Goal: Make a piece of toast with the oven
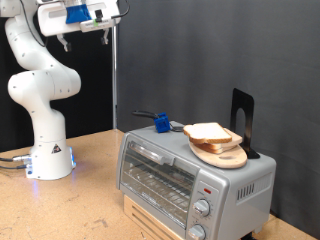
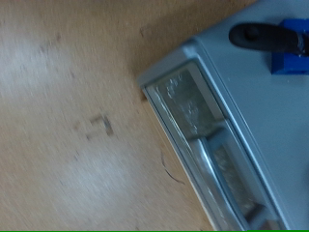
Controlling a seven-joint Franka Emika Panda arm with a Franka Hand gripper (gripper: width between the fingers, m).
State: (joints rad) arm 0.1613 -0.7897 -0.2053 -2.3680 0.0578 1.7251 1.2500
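Observation:
The robot's gripper points straight down and is crooked to the shut oven door's handle [image 1: 151, 154], so it should turn and tilt toward the door's front [image 1: 155, 186] before it opens the door.
The silver toaster oven [image 1: 190, 175] stands on the wooden table at the exterior view's lower right, with its glass door shut. A few slices of pale bread [image 1: 212, 134] lie stacked on a round wooden board [image 1: 228, 156] on top of the oven. My gripper [image 1: 66, 40] hangs high at the exterior view's top left, far above the table and well to the left of the oven, with nothing seen in it. In the wrist view the oven [image 2: 241, 126] shows from above, with its glass door edge; my fingers and the bread do not show there.
A blue block with a black handle [image 1: 158, 122] lies on the oven top, also in the wrist view [image 2: 288, 48]. A black stand [image 1: 243, 118] rises behind the board. The robot base [image 1: 48, 160] sits on the table [image 2: 68, 126] at the left. A thin pole [image 1: 114, 80] stands behind.

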